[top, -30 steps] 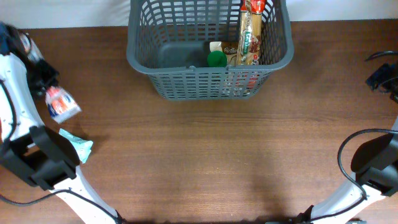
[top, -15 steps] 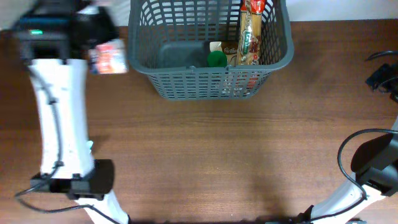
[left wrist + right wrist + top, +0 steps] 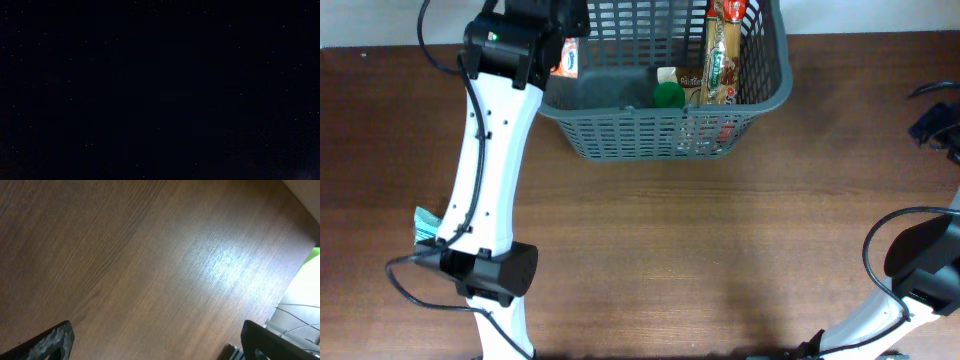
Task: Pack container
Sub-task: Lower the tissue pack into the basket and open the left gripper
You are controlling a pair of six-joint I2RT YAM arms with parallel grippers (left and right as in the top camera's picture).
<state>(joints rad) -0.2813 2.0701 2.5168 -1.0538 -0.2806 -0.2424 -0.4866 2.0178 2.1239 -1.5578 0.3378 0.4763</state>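
Note:
My left gripper should keep lowering the small packet beside the green-capped item until the packet rests inside, because it is hanging over the empty end of the basket.
The dark grey lattice basket stands at the table's far middle. It holds a tall brown and gold packet, a green-capped item and a cream and brown bag. My left gripper reaches over the basket's left rim, shut on a small orange, white and blue packet held above the basket's inside left end. The left wrist view is black. My right gripper rests at the far right edge; in the right wrist view it is open and empty over bare wood.
A teal packet lies on the table at the left, partly hidden behind my left arm. The right arm's base sits at the front right. Cables lie at the far right edge.
My left arm swung from the table's left side up and right to the basket's left rim, carrying the small packet with it. The right arm has not moved.

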